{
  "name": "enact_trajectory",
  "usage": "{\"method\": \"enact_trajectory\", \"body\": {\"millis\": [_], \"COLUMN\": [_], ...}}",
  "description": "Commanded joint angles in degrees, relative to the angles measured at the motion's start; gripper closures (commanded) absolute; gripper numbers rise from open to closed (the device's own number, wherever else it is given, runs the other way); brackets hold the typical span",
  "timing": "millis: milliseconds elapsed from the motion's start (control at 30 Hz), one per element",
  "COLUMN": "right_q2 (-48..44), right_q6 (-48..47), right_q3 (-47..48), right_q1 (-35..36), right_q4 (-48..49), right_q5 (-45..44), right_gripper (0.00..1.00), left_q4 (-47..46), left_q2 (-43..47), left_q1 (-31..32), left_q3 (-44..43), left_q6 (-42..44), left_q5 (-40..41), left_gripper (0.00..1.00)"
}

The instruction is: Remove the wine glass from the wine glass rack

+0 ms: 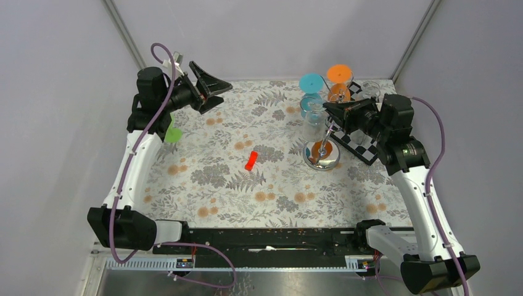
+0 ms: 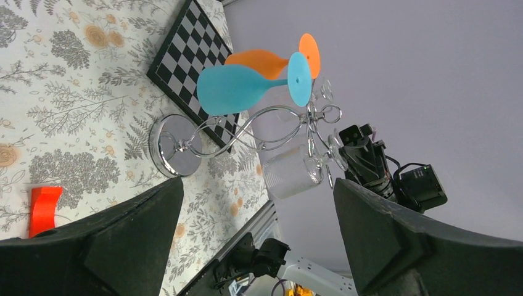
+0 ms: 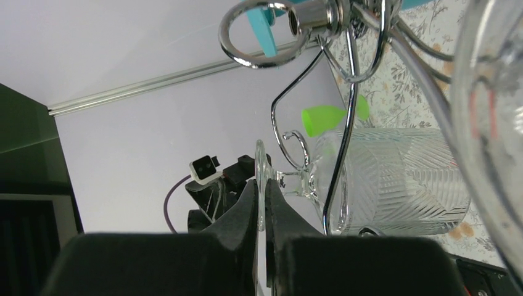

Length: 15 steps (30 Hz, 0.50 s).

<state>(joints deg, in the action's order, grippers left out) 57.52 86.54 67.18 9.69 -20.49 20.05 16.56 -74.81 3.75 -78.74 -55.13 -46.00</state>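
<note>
My right gripper is holding the upside-down clear wine glass by its foot. So my left gripper should grab the bowl's rim before the glass is turned upright.
The silver wine glass rack stands at the right, its wire arms showing in the left wrist view and the right wrist view. A clear wine glass hangs upside down from it, its ribbed bowl beside a wire arm. My right gripper is shut on the thin edge of the glass's foot; it also shows from above. My left gripper is open and empty, raised at the far left, facing the rack.
A blue glass, an orange glass and another clear glass also hang on the rack. A chequered board lies behind the base. A red block lies mid-table. A green glass is at the left.
</note>
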Motion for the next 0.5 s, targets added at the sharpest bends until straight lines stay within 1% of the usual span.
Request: {"method": "enact_trajectory", "body": {"millis": [0, 233, 467], "right_q2": [-1.46, -0.8, 0.49], "right_q6": [5.25, 5.83, 5.67], "right_q3": [0.34, 0.58, 0.84], "right_q1": [-0.02, 0.42, 2.41], "right_q4": [9.65, 11.63, 13.96], "right_q5": [5.35, 8.08, 9.28], "right_gripper": [1.0, 1.0, 1.0], "left_q4": [-3.01, -2.89, -5.37], "left_q2": [5.37, 8.99, 11.78], "left_q1": [0.18, 0.21, 1.21], "left_q3": [1.66, 4.14, 8.8], "left_q6": [0.25, -0.51, -3.35], "left_q5": [3.11, 4.51, 5.84], "left_gripper": [0.01, 0.01, 0.01]}}
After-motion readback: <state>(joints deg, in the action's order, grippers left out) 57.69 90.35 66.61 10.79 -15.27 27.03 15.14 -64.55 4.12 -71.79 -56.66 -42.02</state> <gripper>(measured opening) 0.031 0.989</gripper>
